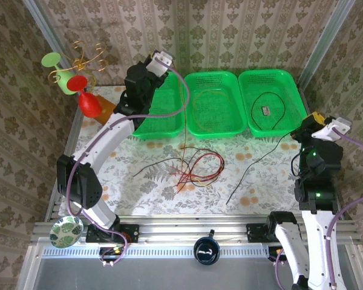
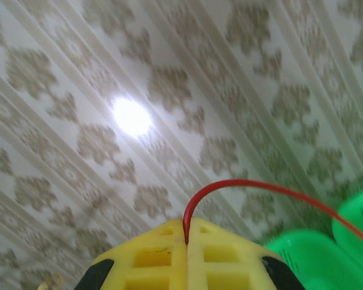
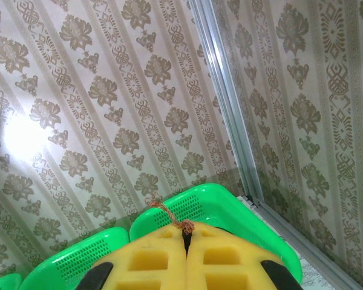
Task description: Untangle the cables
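Observation:
The red cable reaches from my left gripper past the green basket's front rim (image 1: 183, 142), so next I go back down and fold the cable inside the basket (image 1: 161, 121).
A tangle of red, brown and black cables (image 1: 193, 169) lies on the floral table in front of the baskets. My left gripper (image 1: 150, 60) is raised high toward the back wall. Its yellow fingers (image 2: 163, 254) are shut on a red cable (image 2: 260, 186) that arcs off to the right. In the top view a thin strand (image 1: 183, 130) climbs from the tangle toward it. My right gripper (image 1: 317, 118) is at the right, fingers (image 3: 151, 260) shut on a black cable's frayed copper end (image 3: 169, 214). That black cable (image 1: 254, 166) trails down-left across the table.
Three green baskets (image 1: 213, 130) line the back. The right one (image 1: 293, 90) holds a coiled black cable, the middle one a pale loop. Green and red goblets (image 1: 78, 84) stand at the back left. A patterned plate (image 1: 66, 232) and dark cup (image 1: 206, 251) sit on the near rail.

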